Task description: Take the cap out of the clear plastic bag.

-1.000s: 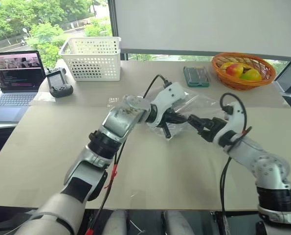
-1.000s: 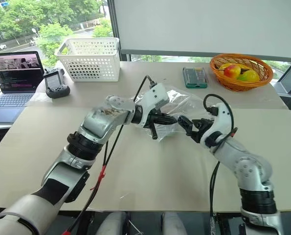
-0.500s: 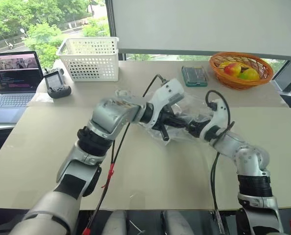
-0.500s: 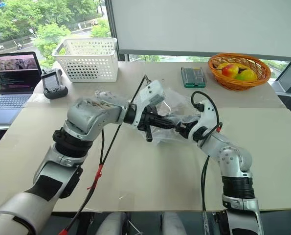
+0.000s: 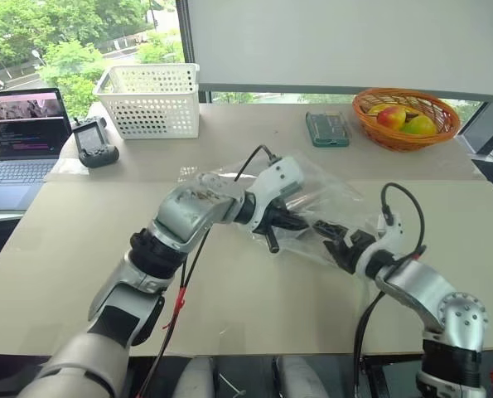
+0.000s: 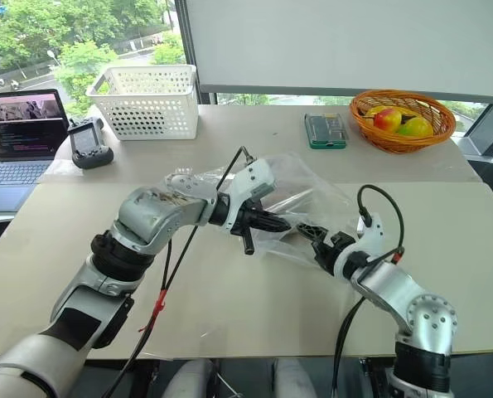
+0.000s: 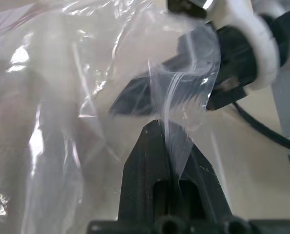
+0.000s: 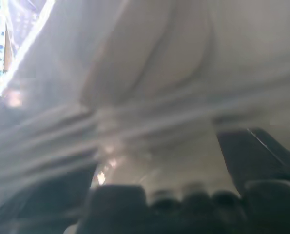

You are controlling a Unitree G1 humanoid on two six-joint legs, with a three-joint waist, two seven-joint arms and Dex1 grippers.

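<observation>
My gripper will draw the clear plastic bag [image 5: 325,192] up along with the cap when I pull, before the bag slips off, because loose, creased film [image 8: 149,126] hangs around the cap.
The clear plastic bag [image 5: 325,199] lies crumpled at the middle of the beige table [image 5: 72,240]. My left gripper [image 5: 304,225] is shut on a fold of its film, and the left wrist view shows the film pinched between the black fingers [image 7: 149,161]. My right gripper [image 5: 329,235] is open just in front of the left one, its fingers under the glossy film at the bag's near edge. Through the plastic in the right wrist view the table [image 8: 149,63] appears pale beige, beyond the spread fingers [image 8: 252,156].
At the back of the table stand a white mesh basket [image 5: 151,99], a green case [image 5: 327,128] and an orange fruit basket [image 5: 405,116]. A laptop [image 5: 22,133] and a black controller [image 5: 93,143] sit at the far left.
My right gripper has dropped lower, staying near the left gripper's tips. The left gripper has sunk slightly, still pinching the bag.
</observation>
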